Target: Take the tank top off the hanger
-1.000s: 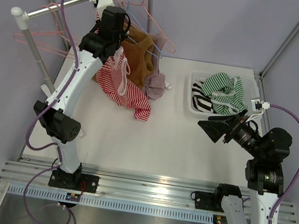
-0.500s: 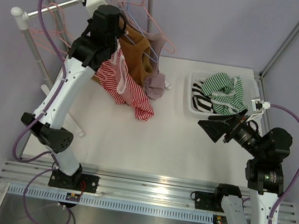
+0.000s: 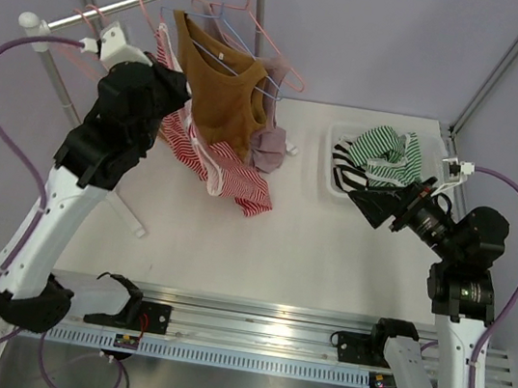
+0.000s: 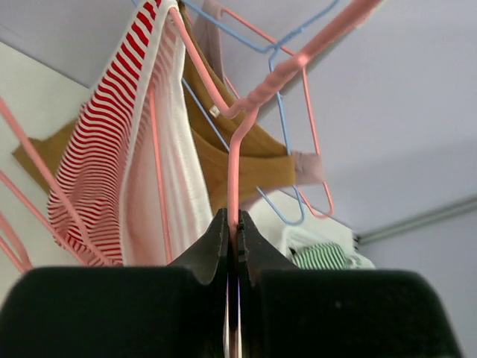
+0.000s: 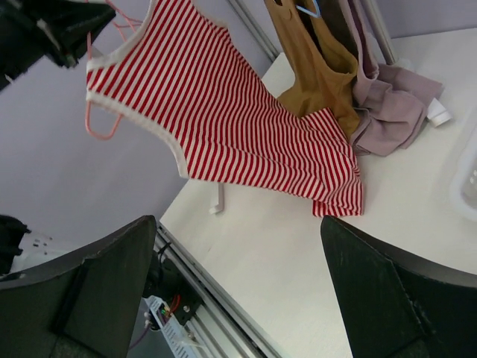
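The robot's left gripper has hold of the pink hanger's wire (image 4: 233, 171) and the striped tank top is looped over the hanger, so next the right gripper pulls the top's strap (image 5: 104, 80) off.
A red-and-white striped tank top (image 3: 236, 166) hangs on a pink hanger (image 4: 235, 168). Its hem drapes onto the table. My left gripper (image 3: 176, 94) is below the rail and shut on the hanger's straight wire. In the left wrist view the wire runs between my closed left gripper (image 4: 232, 225), with the striped top (image 4: 93, 160) to the left. Whether the hook is still on the rail is hidden. My right gripper (image 3: 370, 207) is open and empty at the right, above the table. In the right wrist view the right gripper (image 5: 235, 246) faces the striped top (image 5: 246, 127).
A brown tank top (image 3: 225, 82) on a blue hanger and a mauve garment (image 3: 268, 147) hang beside it from the metal rail (image 3: 141, 3). Spare pink hangers are on the rail at left. A white bin (image 3: 334, 161) with a green striped garment (image 3: 387, 155) stands at the right.
My left arm has swung left and up with the pink hanger in its grip. The striped top spread out below it. My right gripper rose slightly toward the bin.
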`<state>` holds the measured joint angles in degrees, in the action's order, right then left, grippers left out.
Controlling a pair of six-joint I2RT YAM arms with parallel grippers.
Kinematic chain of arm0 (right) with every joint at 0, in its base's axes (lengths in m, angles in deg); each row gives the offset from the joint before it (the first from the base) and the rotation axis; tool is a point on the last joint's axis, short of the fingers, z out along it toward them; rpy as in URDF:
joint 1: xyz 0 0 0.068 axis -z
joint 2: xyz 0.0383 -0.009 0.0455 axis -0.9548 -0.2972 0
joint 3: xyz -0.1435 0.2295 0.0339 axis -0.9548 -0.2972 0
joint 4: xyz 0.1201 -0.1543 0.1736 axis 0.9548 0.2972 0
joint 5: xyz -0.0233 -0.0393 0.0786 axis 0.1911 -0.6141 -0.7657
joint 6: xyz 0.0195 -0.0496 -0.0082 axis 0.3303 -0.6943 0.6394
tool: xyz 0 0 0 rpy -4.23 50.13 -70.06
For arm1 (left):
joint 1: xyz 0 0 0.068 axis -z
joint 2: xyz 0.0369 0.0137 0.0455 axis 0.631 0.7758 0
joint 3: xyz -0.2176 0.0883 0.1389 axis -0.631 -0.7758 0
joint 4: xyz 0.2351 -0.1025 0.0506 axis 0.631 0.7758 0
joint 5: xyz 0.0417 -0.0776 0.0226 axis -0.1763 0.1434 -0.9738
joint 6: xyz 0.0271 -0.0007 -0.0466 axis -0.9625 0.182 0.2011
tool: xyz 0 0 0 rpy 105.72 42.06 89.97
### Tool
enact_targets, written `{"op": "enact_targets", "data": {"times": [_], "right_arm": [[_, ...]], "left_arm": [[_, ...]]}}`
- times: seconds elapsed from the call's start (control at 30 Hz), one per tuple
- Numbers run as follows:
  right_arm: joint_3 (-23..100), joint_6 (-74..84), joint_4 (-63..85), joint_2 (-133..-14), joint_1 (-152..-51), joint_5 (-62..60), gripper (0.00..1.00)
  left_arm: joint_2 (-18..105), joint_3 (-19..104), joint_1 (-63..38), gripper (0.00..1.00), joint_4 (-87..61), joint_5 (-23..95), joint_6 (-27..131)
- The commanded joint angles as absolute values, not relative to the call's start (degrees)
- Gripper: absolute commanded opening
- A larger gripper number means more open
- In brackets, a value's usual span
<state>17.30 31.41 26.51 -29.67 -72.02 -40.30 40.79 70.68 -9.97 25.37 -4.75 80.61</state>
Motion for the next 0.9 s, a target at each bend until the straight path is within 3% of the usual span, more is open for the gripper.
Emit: {"op": "enact_targets", "data": {"times": [0.0, 0.2, 0.47, 0.87], "right_arm": [[16.2, 37.2, 16.5, -31.9, -72.3, -37.2, 1.00], [9.9, 57.9, -16.6, -43.1, -74.2, -49.6, 0.99], [14.6, 37.6, -0.3, -48.8, -92.8, -29.9, 0.97], [22.2, 25.3, 9.1, -61.8, -107.7, -9.7, 0.75]], "left_arm": [[32.3, 60.6, -8.6, 0.00, 17.1, 3.4, 86.4], [21.3, 47.6, -5.2, 0.00, 11.8, 19.6, 87.1], [16.3, 34.9, 5.3, 0.00, 9.3, 31.4, 85.9], [15.4, 31.2, 13.4, 0.00, 8.0, 30.8, 85.3]]}}
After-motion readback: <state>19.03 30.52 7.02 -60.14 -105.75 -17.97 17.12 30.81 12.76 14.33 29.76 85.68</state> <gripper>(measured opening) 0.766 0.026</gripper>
